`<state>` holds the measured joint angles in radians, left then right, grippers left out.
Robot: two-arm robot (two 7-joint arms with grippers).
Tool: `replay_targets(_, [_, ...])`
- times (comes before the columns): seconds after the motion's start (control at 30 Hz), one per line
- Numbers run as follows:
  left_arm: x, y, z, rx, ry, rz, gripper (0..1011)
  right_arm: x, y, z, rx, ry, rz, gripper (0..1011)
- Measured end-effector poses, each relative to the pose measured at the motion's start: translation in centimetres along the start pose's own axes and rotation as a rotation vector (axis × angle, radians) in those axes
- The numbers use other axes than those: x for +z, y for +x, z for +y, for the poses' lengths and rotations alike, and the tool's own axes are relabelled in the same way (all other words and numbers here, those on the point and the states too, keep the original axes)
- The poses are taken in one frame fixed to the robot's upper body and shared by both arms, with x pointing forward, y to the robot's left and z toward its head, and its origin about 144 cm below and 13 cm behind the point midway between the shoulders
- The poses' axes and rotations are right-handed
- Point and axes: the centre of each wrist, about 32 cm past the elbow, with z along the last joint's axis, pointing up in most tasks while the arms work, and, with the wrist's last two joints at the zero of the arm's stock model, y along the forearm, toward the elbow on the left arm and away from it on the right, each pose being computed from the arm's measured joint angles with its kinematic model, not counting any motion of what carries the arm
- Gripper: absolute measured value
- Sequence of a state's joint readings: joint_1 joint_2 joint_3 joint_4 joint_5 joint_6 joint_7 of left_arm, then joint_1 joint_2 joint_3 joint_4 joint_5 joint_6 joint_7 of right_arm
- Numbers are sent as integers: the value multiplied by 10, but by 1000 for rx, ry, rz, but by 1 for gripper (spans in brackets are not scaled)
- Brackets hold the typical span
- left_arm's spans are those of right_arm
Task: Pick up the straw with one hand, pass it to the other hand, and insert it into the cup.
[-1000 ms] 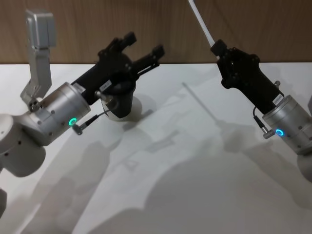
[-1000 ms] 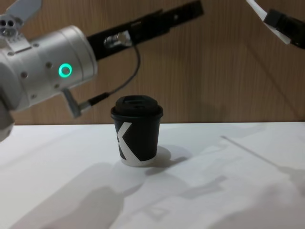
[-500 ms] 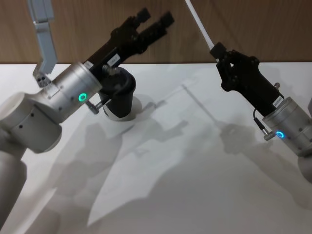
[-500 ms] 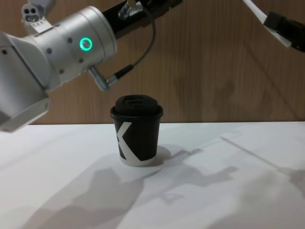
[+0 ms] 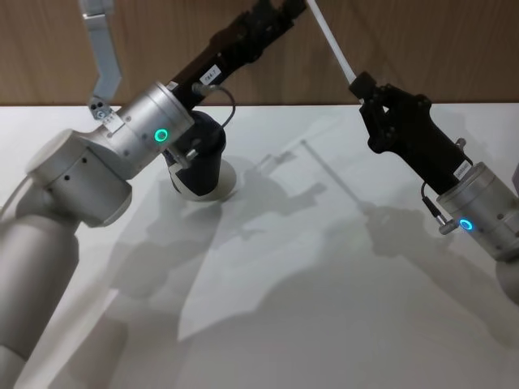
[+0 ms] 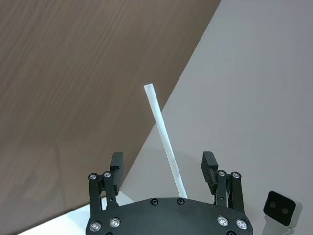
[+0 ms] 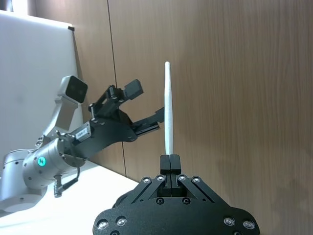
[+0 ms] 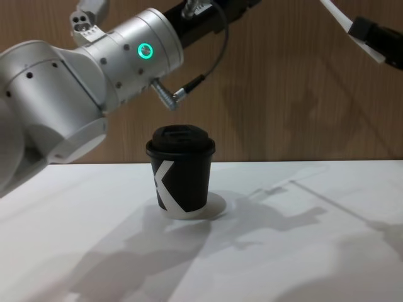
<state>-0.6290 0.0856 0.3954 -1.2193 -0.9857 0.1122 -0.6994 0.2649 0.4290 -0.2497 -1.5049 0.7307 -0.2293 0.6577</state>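
The white straw looks longer than the black cup [image 5: 203, 164] is tall. I expect its upper end [image 7: 167, 67] to stay up above the lid when I put the straw in.
The white straw [image 5: 332, 42] rises up and back from my right gripper [image 5: 361, 83], which is shut on its lower end, high over the table's right side. In the right wrist view the straw [image 7: 168, 107] stands straight up from the pinched fingertips. My left gripper [image 6: 163, 165], long and black with a white label, is open, and the straw [image 6: 164, 134] is still just beyond its two fingertips without touching either. The head view puts this left gripper [image 5: 280, 10] raised beside the straw's upper part. The black lidded cup [image 8: 181, 170] stands upright on the table below the left arm.
A white tabletop [image 5: 308, 267] lies under both arms, with a wooden wall [image 8: 289, 94] behind it. The silver left arm [image 5: 138, 146] with its green ring light crosses in front of the cup [image 5: 201, 162]. A thin dark cable [image 8: 214, 60] hangs from the left wrist.
My left arm has lifted and swung right, bringing its open fingers up close to the straw. The right gripper has kept the straw where it was. The cup has not moved.
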Motion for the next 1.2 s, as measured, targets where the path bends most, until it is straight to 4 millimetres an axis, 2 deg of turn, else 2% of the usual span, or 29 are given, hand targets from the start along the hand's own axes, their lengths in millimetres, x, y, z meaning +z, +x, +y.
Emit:
replay_targets(0.33, [-7,8,-16,-34,20,54,1000,0,0,0,1,-1,0,2])
replay_targets(0.7, [-10,9,-29,-70,33,79,985,0,0,0,0,-1,0,2])
replay_targets(0.83, [-10,8,-31,-74,34,81,914,0,0,0,0,-1,0,2])
replay_targets(0.87, [-10,7,-32,-77,34,82,832,0,0,0,0,-1,0,2])
replay_targets(0.9, [-11,7,-32,-76,33,82,794,0,0,0,0,-1,0,3])
replay_targets(0.97, [-10,7,-33,-76,32,82,783,0,0,0,0,-1,0,2])
replay_targets(1.0, [-10,7,-33,-76,31,82,717,0,0,0,0,-1,-1,2])
replay_targets(1.07, [-10,7,-33,-75,29,82,678,0,0,0,0,-1,-1,2])
replay_targets(1.2, [-10,7,-33,-72,25,80,539,0,0,0,0,-1,-1,2])
